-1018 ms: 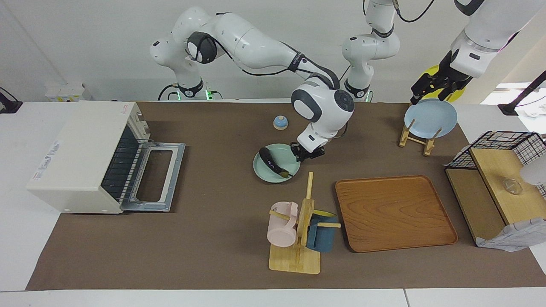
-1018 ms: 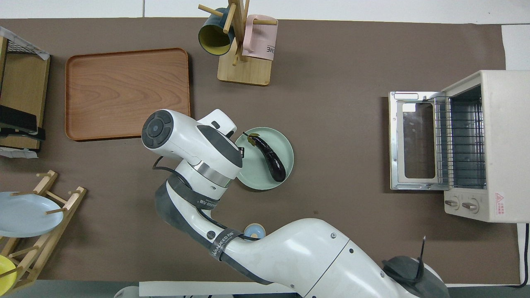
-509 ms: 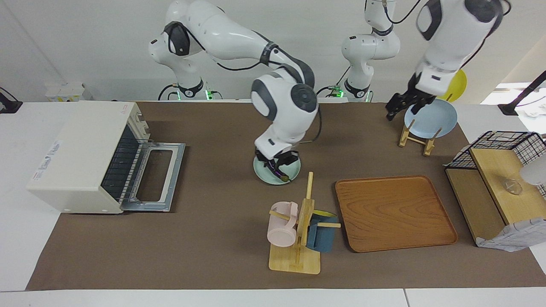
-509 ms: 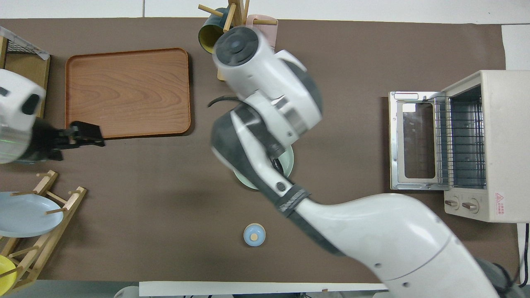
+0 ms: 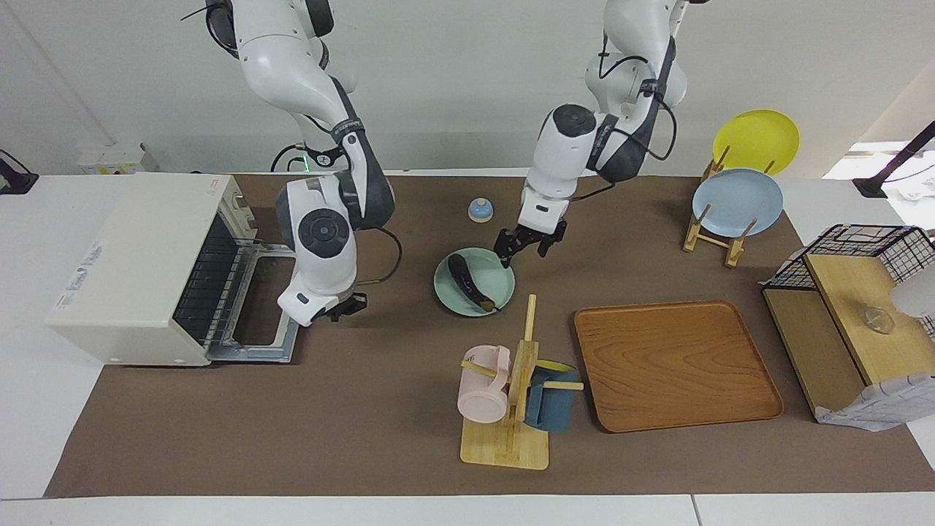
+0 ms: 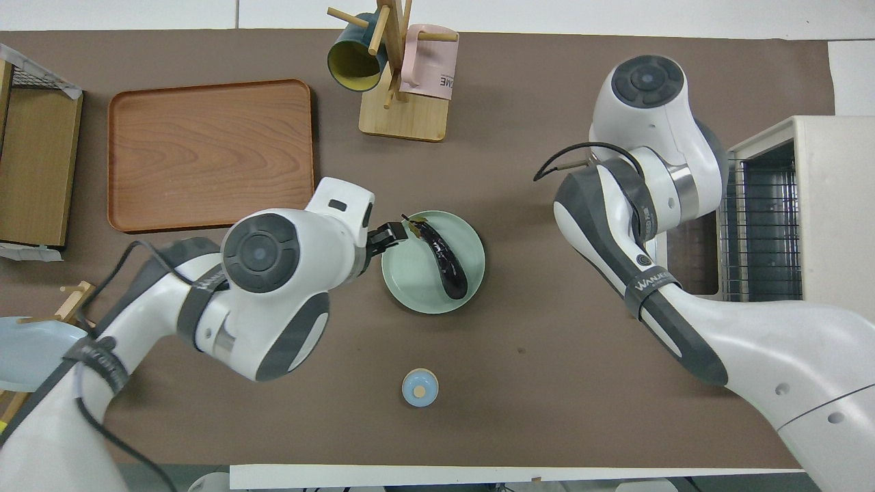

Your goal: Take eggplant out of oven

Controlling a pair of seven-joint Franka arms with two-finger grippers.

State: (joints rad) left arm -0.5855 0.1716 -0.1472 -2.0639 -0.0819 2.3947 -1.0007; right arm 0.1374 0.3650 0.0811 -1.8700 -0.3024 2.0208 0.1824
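Observation:
My right gripper is at the oven door (image 5: 263,351), a long way from the wooden tray. My left gripper should be the one to lift the eggplant (image 6: 445,261) off the plate and put it on the tray.
The eggplant (image 5: 471,279) (image 6: 446,261), dark and glossy, lies on a pale green plate (image 5: 447,291) (image 6: 410,283) mid-table, outside the oven (image 5: 139,263) (image 6: 824,205). The oven stands at the right arm's end with its door (image 5: 256,343) folded down and its wire rack (image 6: 759,225) bare. My left gripper (image 5: 522,250) (image 6: 388,236) hangs open over the plate's rim, beside the eggplant's stem end and apart from it. My right gripper (image 5: 343,308) is shut with nothing in it, just above the oven door's edge. In the overhead view its own hand hides it.
A mug stand (image 5: 511,394) with a pink and a blue mug stands farther from the robots than the plate, beside a wooden tray (image 5: 676,365). A small blue bell (image 5: 480,210) sits nearer the robots. A plate rack (image 5: 734,201) and a wooden shelf (image 5: 847,321) occupy the left arm's end.
The right arm swung from the green plate to the oven door and its gripper closed. The left arm came from the plate rack to the green plate. The eggplant stayed on the plate.

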